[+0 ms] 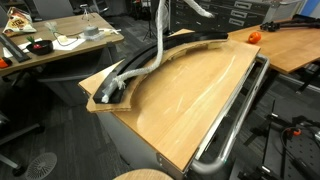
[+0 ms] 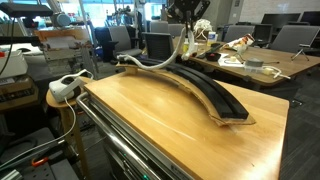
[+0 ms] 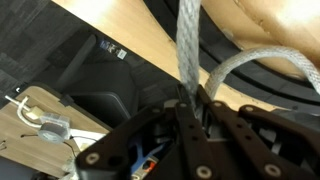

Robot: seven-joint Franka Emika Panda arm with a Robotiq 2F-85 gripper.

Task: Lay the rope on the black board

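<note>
I should move back over the wood and lower the rope along the black board's uncovered end [image 2: 230, 105], since my gripper is holding the rope past the tabletop's edge [image 3: 132, 46].
The rope [image 1: 160, 28] curves down from above the frame's top edge. Its lower part [image 1: 128, 78] lies along the near end of the curved black board [image 1: 200, 47], with an end near the table corner. In an exterior view my gripper [image 2: 188, 24] hovers above the middle of the black board [image 2: 210, 90], shut on the rope [image 2: 183, 45], which drops to the board [image 2: 150, 62]. In the wrist view the fingers [image 3: 188, 100] pinch the braided rope [image 3: 186, 40], and a loop of it [image 3: 250, 58] curves over the board.
The board sits along one edge of a tan wooden tabletop [image 1: 200, 100]. A metal tube rail [image 1: 238, 115] runs along the opposite edge. An orange object [image 1: 253, 37] lies on a neighbouring desk behind the table. A white device [image 2: 65, 88] rests on a stool beside the table. Cluttered desks [image 2: 255, 65] stand around.
</note>
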